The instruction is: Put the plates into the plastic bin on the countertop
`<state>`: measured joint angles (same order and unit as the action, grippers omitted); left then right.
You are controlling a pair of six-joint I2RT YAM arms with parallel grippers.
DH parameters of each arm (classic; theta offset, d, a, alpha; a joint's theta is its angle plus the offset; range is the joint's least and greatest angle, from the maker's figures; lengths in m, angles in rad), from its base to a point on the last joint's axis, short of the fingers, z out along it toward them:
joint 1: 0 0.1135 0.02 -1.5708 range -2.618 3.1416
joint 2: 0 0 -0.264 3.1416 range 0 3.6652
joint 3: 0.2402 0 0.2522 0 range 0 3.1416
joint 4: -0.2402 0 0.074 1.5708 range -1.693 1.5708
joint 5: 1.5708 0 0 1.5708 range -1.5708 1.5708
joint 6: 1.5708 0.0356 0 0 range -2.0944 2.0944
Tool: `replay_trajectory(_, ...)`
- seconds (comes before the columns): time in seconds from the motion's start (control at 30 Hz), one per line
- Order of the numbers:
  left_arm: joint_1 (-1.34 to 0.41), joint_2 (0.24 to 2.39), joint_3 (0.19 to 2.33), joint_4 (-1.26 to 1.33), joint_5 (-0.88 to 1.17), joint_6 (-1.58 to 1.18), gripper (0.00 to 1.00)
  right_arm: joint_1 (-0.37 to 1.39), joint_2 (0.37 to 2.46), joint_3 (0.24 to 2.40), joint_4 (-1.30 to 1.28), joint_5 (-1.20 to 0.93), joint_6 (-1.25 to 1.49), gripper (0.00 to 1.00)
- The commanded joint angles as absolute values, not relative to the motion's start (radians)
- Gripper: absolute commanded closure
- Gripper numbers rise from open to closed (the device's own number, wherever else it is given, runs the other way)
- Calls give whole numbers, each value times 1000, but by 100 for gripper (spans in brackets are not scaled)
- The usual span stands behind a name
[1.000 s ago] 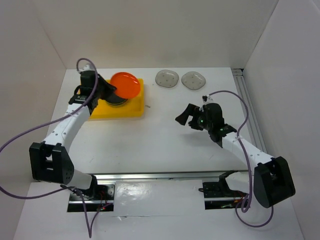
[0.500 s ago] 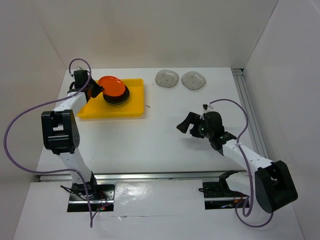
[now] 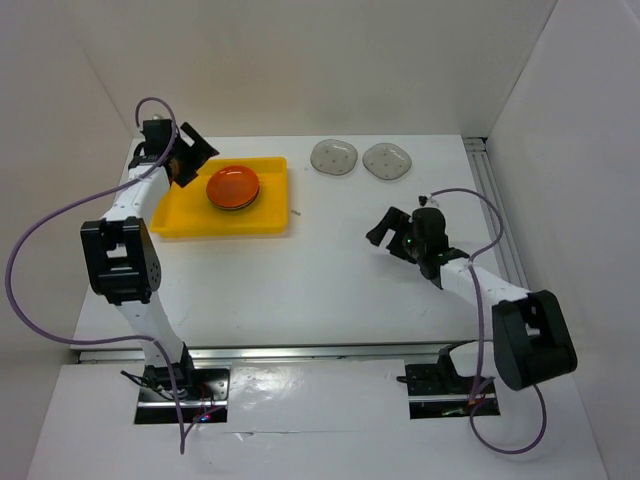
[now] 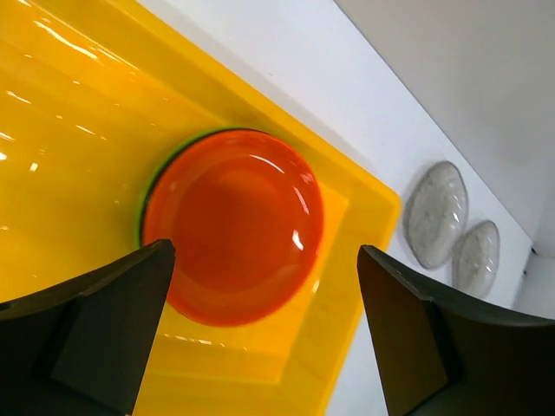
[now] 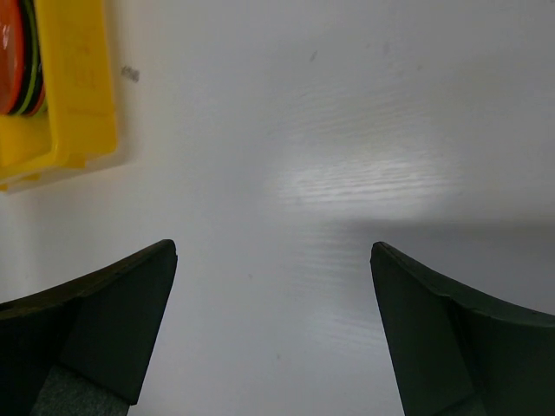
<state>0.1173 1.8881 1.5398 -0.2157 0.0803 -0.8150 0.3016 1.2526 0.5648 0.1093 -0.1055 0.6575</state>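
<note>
The grey plate farther from the bin is across the countertop from my left gripper. Next, my right gripper grabs its edge and hands the plate over.
An orange plate tops a stack of plates in the yellow plastic bin at the back left of the countertop. The left wrist view shows that orange plate lying flat, with a green rim under it. My left gripper hovers open just behind and left of the stack, with nothing between its fingers. Two grey speckled plates lie on the countertop at the back. My right gripper is open over bare countertop, empty, in front of the grey plates.
White walls enclose the countertop on three sides. A metal rail runs along the right edge. The right wrist view catches the bin's corner and the edge of the plate stack at its upper left.
My left gripper has opened and let go of the orange plate, which now lies on the stack in the bin. The gripper has drawn back. The right arm has shifted slightly right.
</note>
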Motion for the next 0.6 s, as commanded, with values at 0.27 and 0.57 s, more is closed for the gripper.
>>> replay_trajectory(0.27, -124, 1735, 1660, -567, 206, -692, 0, -18, 1779, 922, 299, -116, 681, 0)
replay_trajectory(0.57, -235, 1622, 1631, -759, -4, -715, 0, -91, 2215, 1294, 309, -216, 684, 7)
